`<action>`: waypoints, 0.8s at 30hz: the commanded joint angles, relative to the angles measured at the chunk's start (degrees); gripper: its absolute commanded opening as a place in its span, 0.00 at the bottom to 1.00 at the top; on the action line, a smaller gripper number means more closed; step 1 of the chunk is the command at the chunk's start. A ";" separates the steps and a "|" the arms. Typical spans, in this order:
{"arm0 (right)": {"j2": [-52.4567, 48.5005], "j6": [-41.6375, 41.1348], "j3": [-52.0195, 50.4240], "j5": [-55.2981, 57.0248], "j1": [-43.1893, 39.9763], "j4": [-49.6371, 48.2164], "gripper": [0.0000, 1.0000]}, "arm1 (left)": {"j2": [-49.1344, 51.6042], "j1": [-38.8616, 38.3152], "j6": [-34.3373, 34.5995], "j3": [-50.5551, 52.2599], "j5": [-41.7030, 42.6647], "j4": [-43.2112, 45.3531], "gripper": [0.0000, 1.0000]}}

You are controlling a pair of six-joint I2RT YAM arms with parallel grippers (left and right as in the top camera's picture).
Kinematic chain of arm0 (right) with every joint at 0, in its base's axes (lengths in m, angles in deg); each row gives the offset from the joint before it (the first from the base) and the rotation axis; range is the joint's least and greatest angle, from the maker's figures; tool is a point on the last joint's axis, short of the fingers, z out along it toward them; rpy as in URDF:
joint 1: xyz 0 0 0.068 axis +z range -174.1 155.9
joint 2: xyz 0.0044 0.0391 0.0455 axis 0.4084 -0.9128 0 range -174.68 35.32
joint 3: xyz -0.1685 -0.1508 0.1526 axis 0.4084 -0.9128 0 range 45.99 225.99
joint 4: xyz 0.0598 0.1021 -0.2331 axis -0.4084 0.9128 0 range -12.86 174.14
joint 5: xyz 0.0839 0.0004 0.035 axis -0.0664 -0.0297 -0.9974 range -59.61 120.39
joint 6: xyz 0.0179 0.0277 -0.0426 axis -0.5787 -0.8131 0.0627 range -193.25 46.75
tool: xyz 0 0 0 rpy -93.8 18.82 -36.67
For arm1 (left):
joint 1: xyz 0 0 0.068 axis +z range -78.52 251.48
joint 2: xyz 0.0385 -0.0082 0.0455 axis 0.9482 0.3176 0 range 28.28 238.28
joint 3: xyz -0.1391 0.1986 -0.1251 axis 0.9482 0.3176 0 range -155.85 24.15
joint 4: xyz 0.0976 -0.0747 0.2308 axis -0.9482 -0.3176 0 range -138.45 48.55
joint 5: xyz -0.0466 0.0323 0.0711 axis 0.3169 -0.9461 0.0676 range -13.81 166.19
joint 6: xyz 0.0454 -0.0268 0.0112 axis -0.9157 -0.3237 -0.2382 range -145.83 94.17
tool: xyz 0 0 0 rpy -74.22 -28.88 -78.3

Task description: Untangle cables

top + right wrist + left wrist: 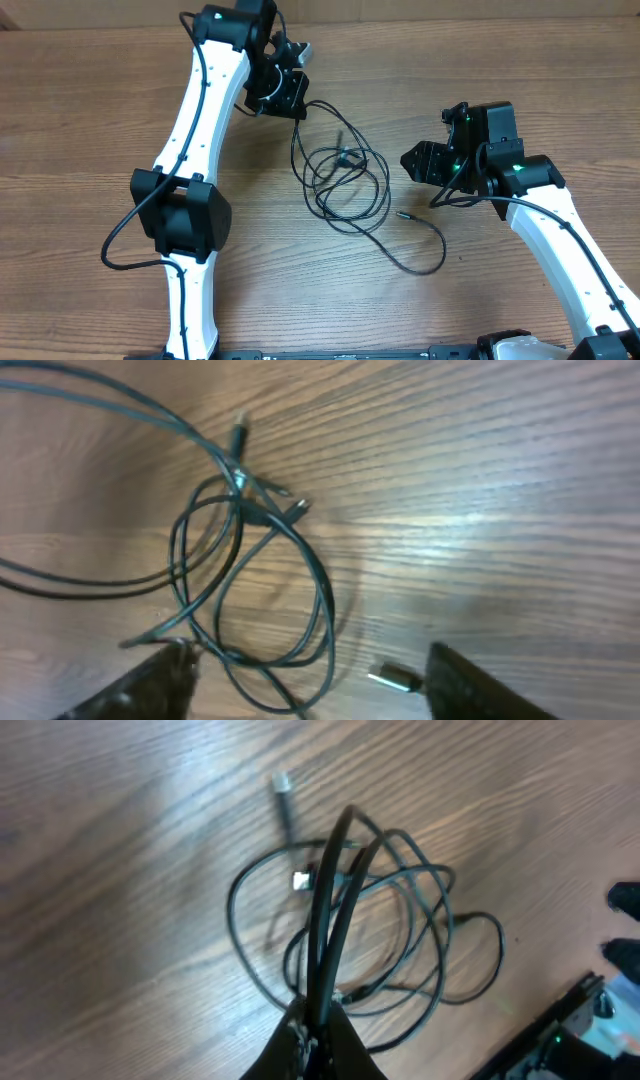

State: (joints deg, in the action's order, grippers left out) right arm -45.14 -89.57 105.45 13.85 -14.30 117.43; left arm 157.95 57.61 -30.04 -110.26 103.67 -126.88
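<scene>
My left gripper should first let go, because it is pinching several strands of cable together [311, 107] above the coil. My right gripper should then pull one cable out from the coil's near edge [384, 182].
The cables [345, 185] are thin black cords lying in tangled loops on the wooden table at mid-centre. My left gripper [290, 103] sits at the loops' upper left, shut on strands that run from it down to the coil. In the left wrist view the jaws [320, 1030] pinch two or three strands [335, 910] lifted above the coil [420, 920]; a silvery plug [282, 785] lies beyond. My right gripper [415, 163] is open and empty just right of the coil. In the right wrist view its fingers [310, 665] straddle the loops [250, 580] and a silvery plug [395, 678].
A cable tail [430, 255] curls out to the lower right of the coil, with a small plug end [403, 214] near it. The left arm [195, 130] stretches along the table's left side, and the right arm [560, 230] along the right.
</scene>
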 commanded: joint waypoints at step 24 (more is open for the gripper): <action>0.31 7.87 0.24 -6.49 0.00 -6.10 0.97 | -25.73 -0.50 2.40 -1.44 3.13 12.41 0.20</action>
State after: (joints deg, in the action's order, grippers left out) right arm -45.14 -82.20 105.45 7.73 -14.32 112.06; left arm 129.55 57.22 -28.33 -111.97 114.03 -111.12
